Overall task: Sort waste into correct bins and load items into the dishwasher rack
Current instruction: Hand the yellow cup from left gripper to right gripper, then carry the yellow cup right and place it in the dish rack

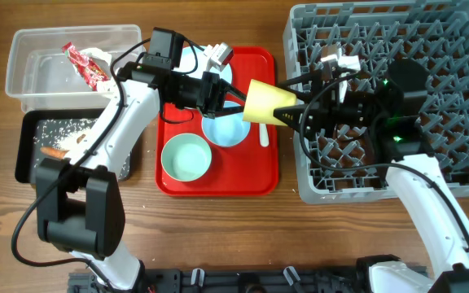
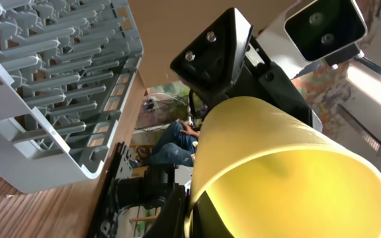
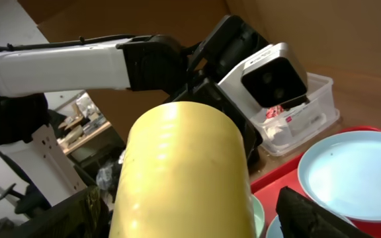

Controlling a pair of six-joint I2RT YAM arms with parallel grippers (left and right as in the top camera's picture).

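My left gripper has the yellow cup's rim [image 1: 249,101] short of the grey rack, so I should grab the cup's body [image 1: 270,103] with my right gripper and carry it in.
The small yellow cup [image 1: 265,101] hangs on its side above the right edge of the flat red tray, between my two grippers. My left gripper [image 1: 233,99] is shut on the cup's rim, with one finger inside the cup [image 2: 276,165]. My right gripper [image 1: 295,114] is open, with its fingers [image 3: 190,218] apart on either side of the cup's body [image 3: 184,178]. The grey dishwasher rack [image 1: 446,81] stands at the right. On the red tray lie a mint bowl [image 1: 186,157], a pale blue bowl [image 1: 225,130], a white spoon [image 1: 264,134] and a pale blue plate [image 3: 356,172].
The clear tub [image 1: 31,73] at the back left holds the red-and-white wrapper [image 1: 88,65]. The black tray [image 1: 35,146] in front of it holds rice grains and an orange piece [image 1: 53,152]. The red tray [image 1: 218,183] lies in the middle.
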